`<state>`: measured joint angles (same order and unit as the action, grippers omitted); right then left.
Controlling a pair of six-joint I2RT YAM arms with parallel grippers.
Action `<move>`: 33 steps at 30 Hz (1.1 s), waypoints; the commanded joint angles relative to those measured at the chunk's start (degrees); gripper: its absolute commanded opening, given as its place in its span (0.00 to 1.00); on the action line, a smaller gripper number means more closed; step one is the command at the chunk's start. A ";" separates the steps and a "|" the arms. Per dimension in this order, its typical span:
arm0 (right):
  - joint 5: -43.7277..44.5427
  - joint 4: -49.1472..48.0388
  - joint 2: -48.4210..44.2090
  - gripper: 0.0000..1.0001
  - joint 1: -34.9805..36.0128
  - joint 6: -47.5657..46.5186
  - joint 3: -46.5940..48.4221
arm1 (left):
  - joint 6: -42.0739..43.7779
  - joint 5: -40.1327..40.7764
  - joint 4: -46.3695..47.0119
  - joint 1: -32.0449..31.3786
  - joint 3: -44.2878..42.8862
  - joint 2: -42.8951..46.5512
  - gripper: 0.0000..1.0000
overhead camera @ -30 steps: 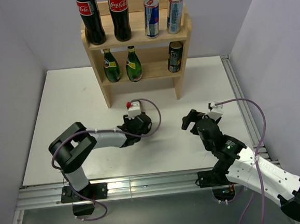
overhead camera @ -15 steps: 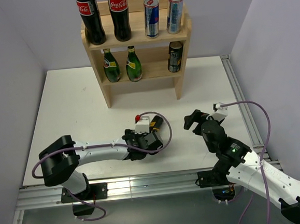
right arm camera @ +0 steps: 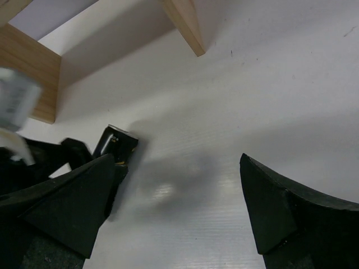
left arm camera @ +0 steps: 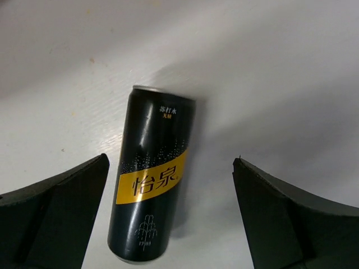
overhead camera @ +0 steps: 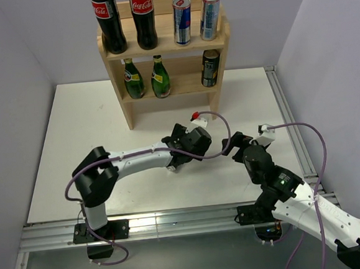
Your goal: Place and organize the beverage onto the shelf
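Observation:
Next, my left gripper centers above the can's yellow band [left arm camera: 151, 178], closes there and stands the can up before shelving, as the black can [left arm camera: 157, 134] lies slanted, nearer one finger.
A black can with a yellow band [left arm camera: 150, 179] lies on its side on the white table. My left gripper [left arm camera: 171, 162] hangs over it, open, and the can lies nearer the left finger, touching neither. In the top view the left gripper [overhead camera: 184, 148] covers the can. From the right wrist only the can's end [right arm camera: 115, 143] shows. My right gripper [overhead camera: 234, 146] stands open and empty just to the right of it. The wooden shelf [overhead camera: 216, 43] stands at the back with bottles and cans on both tiers.
Two cola bottles [overhead camera: 124, 17] and two slim cans [overhead camera: 195, 16] fill the top tier. Two green bottles [overhead camera: 145, 78] and a black can [overhead camera: 210, 68] stand on the lower tier, with a gap between them. The shelf's right leg [right arm camera: 182, 25] is near the right gripper.
The left gripper has gone from shut to open and swung right and toward the shelf, over the lying can. The right gripper has hardly moved.

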<state>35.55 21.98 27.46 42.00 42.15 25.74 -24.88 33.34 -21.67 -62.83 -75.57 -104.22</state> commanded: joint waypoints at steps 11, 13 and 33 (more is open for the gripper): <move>1.54 -0.01 -0.83 0.99 -0.16 0.56 -0.78 | 8.01 -1.35 -0.57 8.51 4.99 -5.19 0.95; 1.54 -0.18 -0.83 0.99 -0.16 0.65 -0.86 | 8.45 -2.05 1.18 8.51 6.31 -5.46 0.95; 1.54 0.17 0.13 0.99 -0.16 0.92 -0.60 | 3.53 -11.57 6.30 13.78 10.01 -6.18 0.00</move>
<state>35.70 22.11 27.24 42.00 42.57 25.04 -18.13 24.45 -8.86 -49.06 -67.33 -110.32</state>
